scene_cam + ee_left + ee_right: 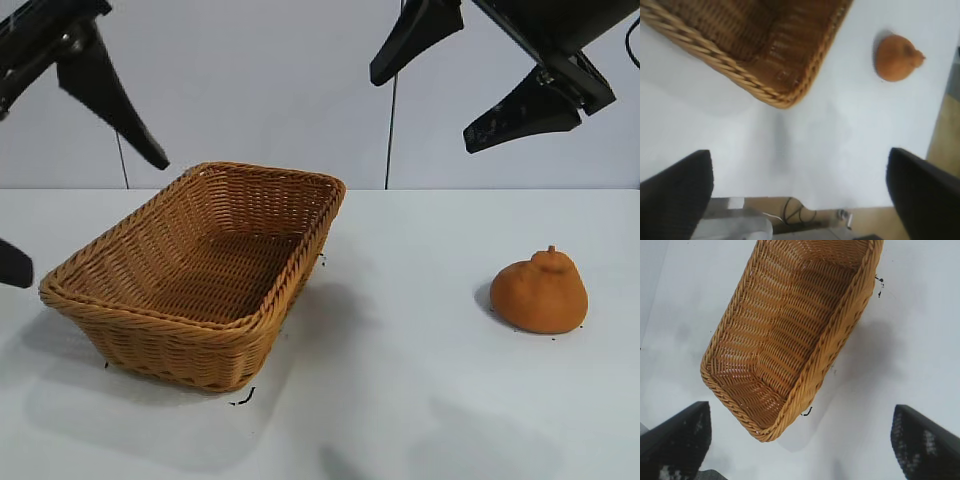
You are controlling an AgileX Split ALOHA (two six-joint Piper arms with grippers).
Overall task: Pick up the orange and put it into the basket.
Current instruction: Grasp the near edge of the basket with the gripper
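Observation:
The basket [215,255] is standing at a slant and away from the orange, so my left gripper should first grab its near end rim [140,314] and turn the basket square.
The orange [540,292], a lumpy orange-brown fruit with a knobbed top, lies on the white table at the right; it also shows in the left wrist view [896,58]. The empty tan wicker basket [130,302] stands at the left and shows in both wrist views [765,92] [815,375]. My right gripper [440,90] hangs open high above the table, up and left of the orange. My left gripper [85,215] is open and empty at the far left, high beside the basket.
The white table [400,400] reaches the front edge. Small black marks [243,399] lie by the basket's front corner. The table's edge, a floor and cables [800,215] show in the left wrist view.

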